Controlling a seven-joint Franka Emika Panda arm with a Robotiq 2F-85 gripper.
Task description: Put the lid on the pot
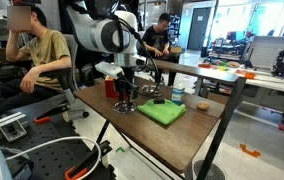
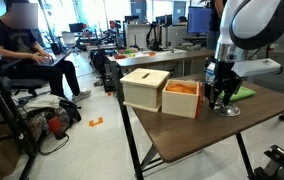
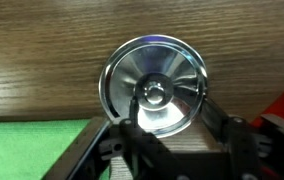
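Observation:
My gripper should line up with the knob [image 3: 156, 96] next, because the lid's knob [image 3: 154, 92] still sits off-centre, nearer to one of my gripper's open fingers than to the other.
In the wrist view the lid [image 3: 154, 85], a shiny round silver disc with a small knob at its centre, lies flat just below me on the wooden table. My gripper [image 3: 168, 112] hangs right over it, fingers spread open on either side of the knob and not touching it. In both exterior views the gripper [image 1: 125, 98] [image 2: 222, 98] is low over the table, above a low silver shape that is the lid [image 2: 226, 110].
A green cloth [image 1: 162, 112] [image 3: 32, 150] lies beside the gripper with a small dark object on it. A red box [image 1: 110, 87] stands close by. Two wooden boxes [image 2: 147, 88] [image 2: 182, 98] stand on the table. People sit behind the table.

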